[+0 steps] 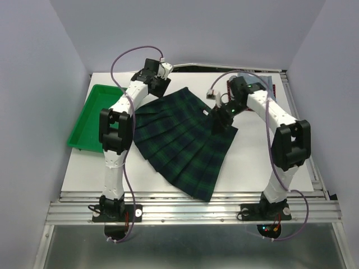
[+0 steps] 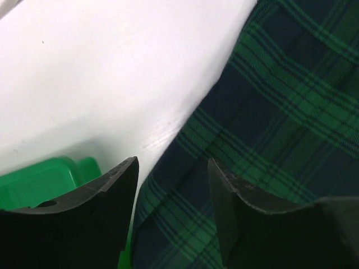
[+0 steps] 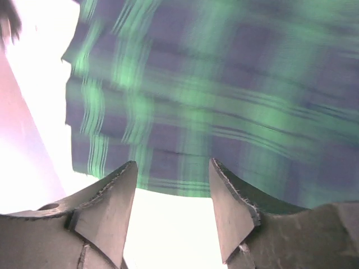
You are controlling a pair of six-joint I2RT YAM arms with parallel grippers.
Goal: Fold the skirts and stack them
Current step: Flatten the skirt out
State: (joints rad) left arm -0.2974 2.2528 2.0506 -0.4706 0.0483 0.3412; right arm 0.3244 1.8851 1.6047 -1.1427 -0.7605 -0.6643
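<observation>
The skirt lies at a slant, with its waist's near corner (image 1: 234,131) next to my right gripper and far from my left gripper. Next, my right gripper pinches that corner.
The dark green-and-navy plaid pleated skirt (image 1: 182,140) lies spread flat on the white table, its waist toward the back. My left gripper (image 1: 159,89) is open and hangs over the skirt's back left edge; in the left wrist view the gripper (image 2: 171,162) has plaid cloth (image 2: 269,112) between and beyond the jaws. My right gripper (image 1: 217,115) is open at the skirt's right edge; in the right wrist view the gripper (image 3: 173,163) has bare table between the jaws and the skirt's hem (image 3: 224,101) just ahead. A pale blue folded piece (image 1: 273,85) shows behind the right arm. The red dotted skirt shows under the pale blue folded piece.
The bright green plastic tray (image 1: 90,117) sits at the table's left edge, and its corner shows in the left wrist view (image 2: 39,182). Grey walls close in the back and sides. A metal rail (image 1: 190,210) runs along the near edge.
</observation>
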